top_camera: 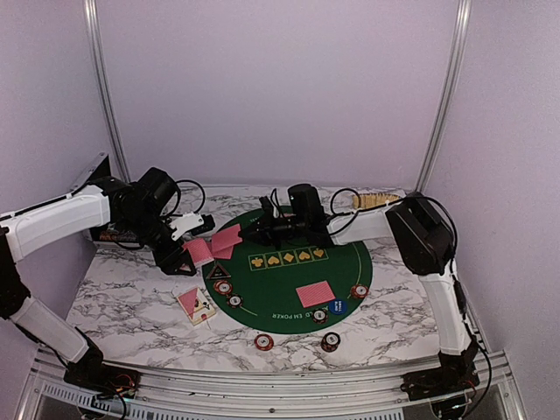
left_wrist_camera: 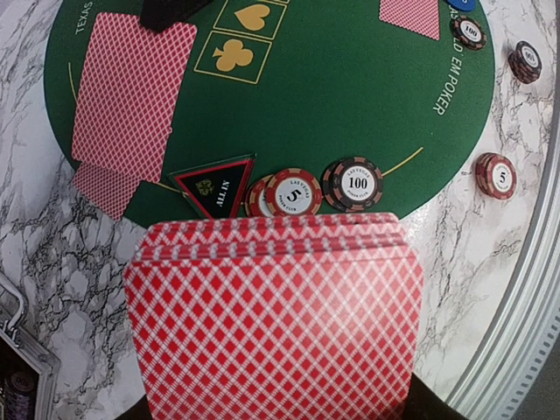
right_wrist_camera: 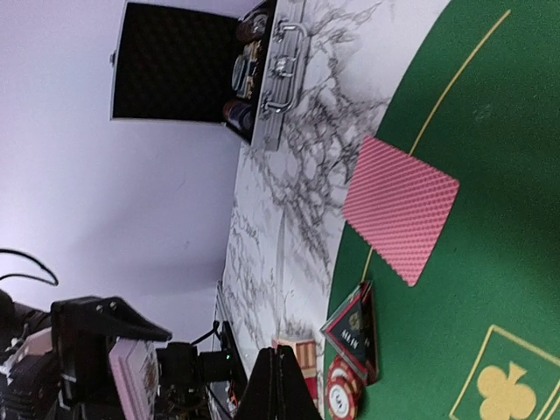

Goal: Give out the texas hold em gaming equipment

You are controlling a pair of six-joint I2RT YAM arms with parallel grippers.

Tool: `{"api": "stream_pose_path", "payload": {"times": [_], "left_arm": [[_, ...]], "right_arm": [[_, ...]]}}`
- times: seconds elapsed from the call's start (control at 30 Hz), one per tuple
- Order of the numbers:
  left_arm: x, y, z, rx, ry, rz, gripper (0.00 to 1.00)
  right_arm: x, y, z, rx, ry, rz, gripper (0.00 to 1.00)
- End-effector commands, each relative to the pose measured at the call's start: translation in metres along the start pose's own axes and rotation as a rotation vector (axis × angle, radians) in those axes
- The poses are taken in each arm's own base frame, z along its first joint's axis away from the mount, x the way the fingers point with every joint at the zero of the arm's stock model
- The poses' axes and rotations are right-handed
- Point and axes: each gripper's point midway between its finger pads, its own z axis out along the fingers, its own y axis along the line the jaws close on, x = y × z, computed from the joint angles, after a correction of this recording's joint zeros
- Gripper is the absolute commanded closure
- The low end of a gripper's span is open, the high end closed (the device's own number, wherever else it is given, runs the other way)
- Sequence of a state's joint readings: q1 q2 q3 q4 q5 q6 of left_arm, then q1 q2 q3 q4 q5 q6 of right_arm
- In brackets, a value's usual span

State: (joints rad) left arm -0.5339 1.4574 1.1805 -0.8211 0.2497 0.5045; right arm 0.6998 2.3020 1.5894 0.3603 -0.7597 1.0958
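Note:
A red-backed card pokes out of my right gripper over the single card on the mat, so I should continue to bring it down until it is flat there.
My left gripper is shut on a fanned deck of red-backed playing cards, held over the table just off the green mat's left rim; the deck hides its fingers. One card lies on the mat's far-left edge, and another is held above it. Beyond the deck sit a dark triangular marker, a red chip stack and a dark chip stack. My right gripper is shut on a red-backed card, hovering over the mat near its far-left edge. Another card and a blue button lie at the mat's near side.
An open chip case stands at the table's left edge. A card box lies on the marble left of the mat. Loose chip stacks sit on the marble in front. A woven tray is at the back right.

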Motion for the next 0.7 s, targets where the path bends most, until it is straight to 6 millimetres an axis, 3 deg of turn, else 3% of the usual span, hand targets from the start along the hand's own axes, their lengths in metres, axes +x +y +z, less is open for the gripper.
{"api": "stream_pose_path", "payload": {"times": [0.0, 0.33, 0.47, 0.67], "left_arm": [[0.0, -0.007, -0.005, 0.029, -0.015, -0.009, 1.0], [-0.002, -0.007, -0.005, 0.034, -0.02, -0.015, 1.0], [-0.001, -0.008, -0.005, 0.036, -0.019, -0.014, 1.0], [-0.001, -0.008, -0.005, 0.036, -0.02, -0.014, 1.0]], "right_arm": [[-0.014, -0.018, 0.024, 0.032, -0.045, 0.003, 1.0], [-0.032, -0.049, 0.061, 0.062, -0.1, 0.007, 1.0], [-0.027, -0.061, 0.073, 0.069, -0.097, 0.031, 1.0], [-0.013, -0.062, 0.082, 0.082, -0.075, 0.033, 1.0]]}}
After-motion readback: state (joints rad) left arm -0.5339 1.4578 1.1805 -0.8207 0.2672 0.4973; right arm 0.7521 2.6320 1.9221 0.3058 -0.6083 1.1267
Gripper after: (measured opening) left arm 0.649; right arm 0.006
